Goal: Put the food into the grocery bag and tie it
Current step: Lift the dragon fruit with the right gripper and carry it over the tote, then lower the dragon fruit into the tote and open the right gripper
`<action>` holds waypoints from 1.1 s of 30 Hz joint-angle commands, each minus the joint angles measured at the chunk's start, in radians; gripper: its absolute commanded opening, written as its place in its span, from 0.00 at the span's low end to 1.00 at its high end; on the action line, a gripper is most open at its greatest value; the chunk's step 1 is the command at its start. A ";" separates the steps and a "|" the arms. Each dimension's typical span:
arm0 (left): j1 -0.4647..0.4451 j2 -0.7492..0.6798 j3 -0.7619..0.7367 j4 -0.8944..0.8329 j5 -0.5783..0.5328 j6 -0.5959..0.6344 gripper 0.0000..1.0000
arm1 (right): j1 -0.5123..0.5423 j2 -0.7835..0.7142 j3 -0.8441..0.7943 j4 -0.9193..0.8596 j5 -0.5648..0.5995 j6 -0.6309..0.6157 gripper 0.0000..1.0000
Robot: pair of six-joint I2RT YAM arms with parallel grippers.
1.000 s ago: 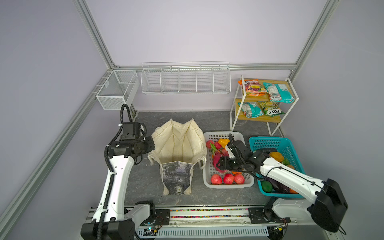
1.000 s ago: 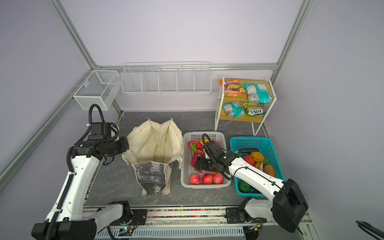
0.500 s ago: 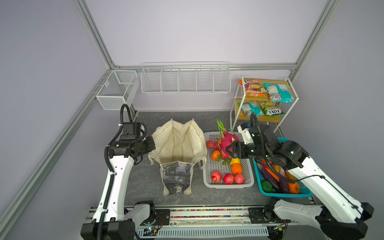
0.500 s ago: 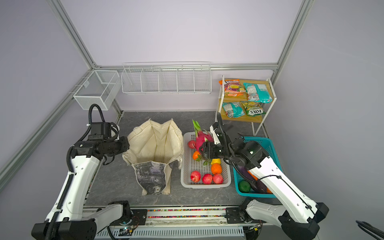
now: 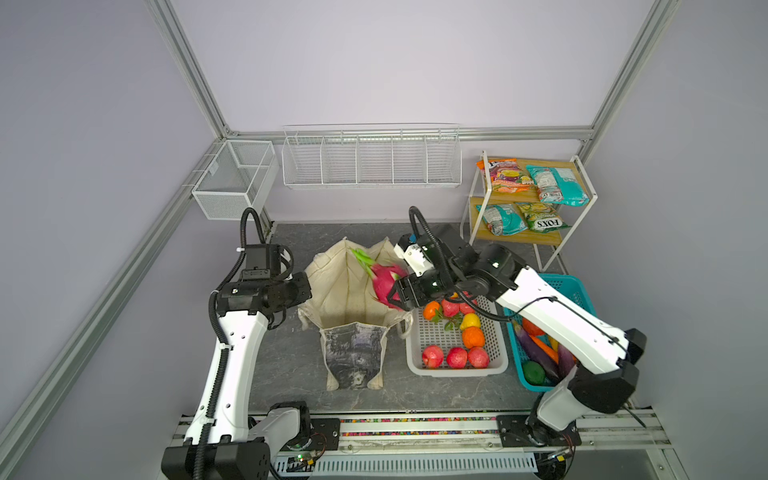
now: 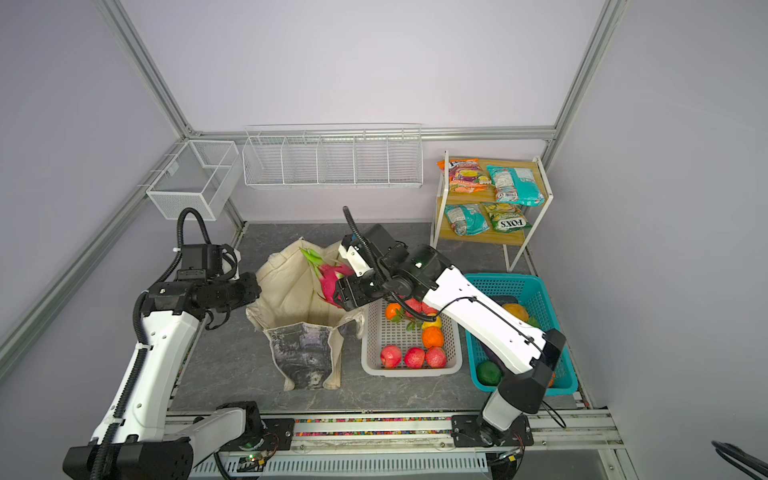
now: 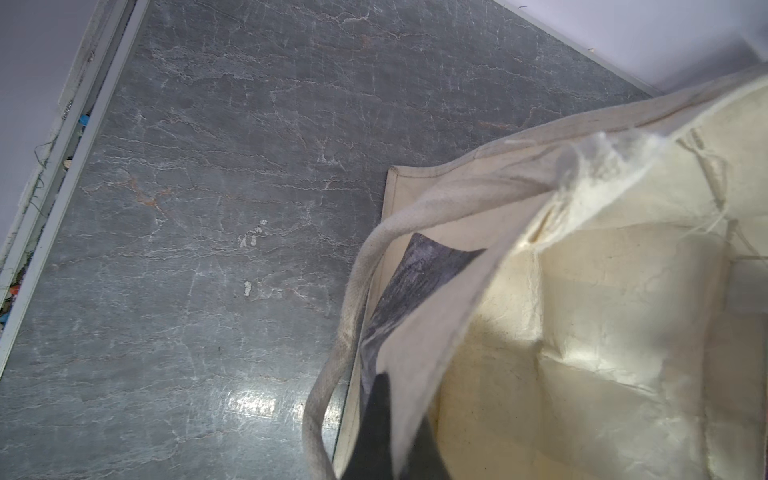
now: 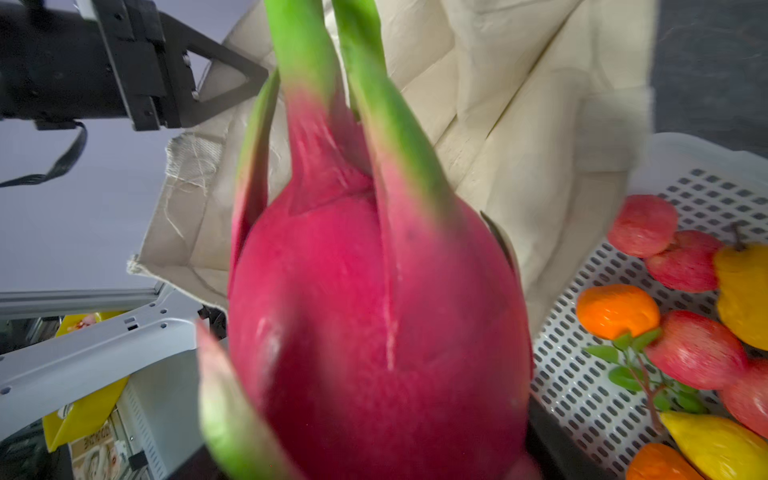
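The grocery bag's opening is wide open below the dragon fruit, so my right gripper should keep moving in and down until the fruit is close to the bag's bottom.
The grocery bag is a cream tote standing open mid-table, its printed panel facing the front. My left gripper is shut on the bag's left rim; in the left wrist view the cloth runs between the dark fingers of that gripper. My right gripper is shut on a pink dragon fruit with green tips, held over the right side of the bag's mouth. Red apples and oranges lie in the white basket.
A teal basket with vegetables stands right of the white one, partly under the right arm. At the back right a shelf rack holds snack packets, two of them teal. Wire baskets hang on the back wall.
My right gripper has lifted the dragon fruit out of the white basket and carried it left to above the bag's mouth. The left arm has stayed on the bag's rim.
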 commanded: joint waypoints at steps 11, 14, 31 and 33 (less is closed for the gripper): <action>0.007 -0.006 0.005 0.021 0.026 -0.013 0.00 | 0.023 0.247 0.167 -0.055 -0.126 -0.070 0.61; 0.008 -0.007 0.006 0.022 0.028 -0.012 0.00 | 0.022 0.274 0.176 -0.085 -0.110 -0.077 0.61; 0.007 -0.009 0.009 0.030 0.046 -0.018 0.00 | 0.062 0.574 0.566 -0.333 0.017 -0.096 0.62; 0.008 -0.010 0.005 0.032 0.046 -0.018 0.00 | 0.068 0.599 0.590 -0.330 0.017 -0.089 0.62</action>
